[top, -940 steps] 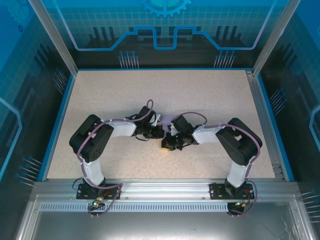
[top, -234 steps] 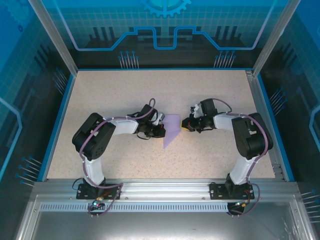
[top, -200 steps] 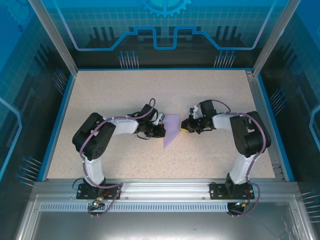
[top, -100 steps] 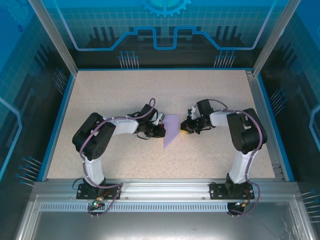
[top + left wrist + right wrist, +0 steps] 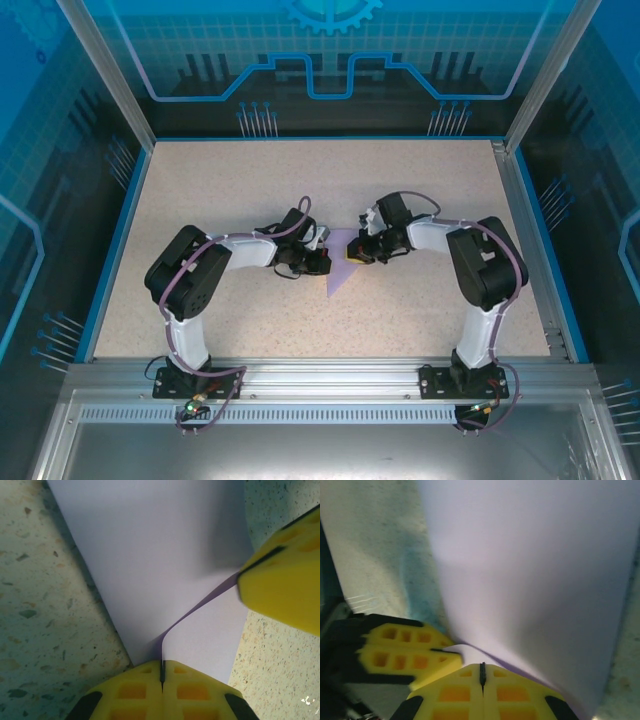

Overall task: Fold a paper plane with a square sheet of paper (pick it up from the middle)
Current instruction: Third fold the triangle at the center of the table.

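Observation:
The flap's edge arches up from the paper beside my left gripper, so next my left gripper draws back toward the paper's pointed tip, smoothing the flap flat.
The square sheet of paper, pale lavender, lies mid-table folded into a pointed shape with its tip toward the near edge. My left gripper sits at its left edge. In the left wrist view the left gripper is shut on a raised flap of the paper. My right gripper is over the paper's right side. The right gripper is shut, with its tips against the paper and nothing visible in its slit. The two grippers nearly touch.
The speckled table is fenced by a blue rim at the back and sides and a metal rail in front. Both arm bases stand on that rail. The right gripper's yellow finger crowds the flap.
My right gripper has slid left from beside the paper onto its right part. The left gripper and the paper have stayed in place.

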Available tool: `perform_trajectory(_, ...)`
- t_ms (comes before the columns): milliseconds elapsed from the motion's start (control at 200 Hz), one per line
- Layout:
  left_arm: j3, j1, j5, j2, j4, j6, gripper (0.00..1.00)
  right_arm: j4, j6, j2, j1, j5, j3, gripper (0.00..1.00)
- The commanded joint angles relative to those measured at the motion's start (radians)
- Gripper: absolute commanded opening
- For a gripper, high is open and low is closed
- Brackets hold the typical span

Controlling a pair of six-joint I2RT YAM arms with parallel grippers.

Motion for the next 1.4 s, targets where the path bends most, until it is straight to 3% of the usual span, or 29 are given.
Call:
perform_trajectory(0, -0.017, -0.001, -0.089, 0.018, -0.168, 0.018, 0.01, 0.005, 0.016, 0.037, 0.01, 0.025, -0.027, 0.0)
perform_trajectory(120, 0.004, -0.001, -0.107, -0.029, -0.206, 0.021, 0.07, 0.018, 0.026, 0.052, 0.009, 0.04, -0.044, 0.0)
perform_trajectory(195, 0.015, 0.0, -0.121, -0.064, -0.233, 0.016, 0.15, 0.025, 0.039, 0.052, 0.01, 0.047, -0.054, 0.0)
perform_trajectory(365, 0.015, -0.001, -0.169, -0.191, -0.275, -0.034, 0.19, 0.052, 0.096, 0.039, 0.015, 0.06, -0.073, 0.0)
perform_trajectory(455, 0.007, -0.001, -0.186, -0.26, -0.292, -0.076, 0.16, 0.057, 0.127, 0.026, 0.026, 0.082, -0.083, 0.0)
perform_trajectory(570, -0.054, -0.008, -0.089, -0.323, -0.165, -0.167, 0.08, 0.095, 0.182, 0.01, 0.037, 0.09, -0.108, 0.0)
perform_trajectory(735, -0.027, -0.048, 0.035, -0.218, -0.049, -0.229, 0.02, 0.123, 0.225, -0.012, 0.044, 0.077, -0.121, 0.01)
perform_trajectory(1065, -0.065, -0.07, -0.005, -0.041, -0.002, -0.271, 0.0, 0.078, 0.167, -0.074, 0.045, 0.051, -0.068, 0.03)
perform_trajectory(1205, -0.095, -0.072, -0.034, -0.024, 0.002, -0.266, 0.0, 0.082, 0.154, -0.137, 0.056, 0.044, -0.089, 0.04)
perform_trajectory(1395, -0.08, -0.085, -0.061, -0.013, -0.048, -0.222, 0.0, 0.112, 0.172, -0.11, 0.085, 0.051, -0.117, 0.03)
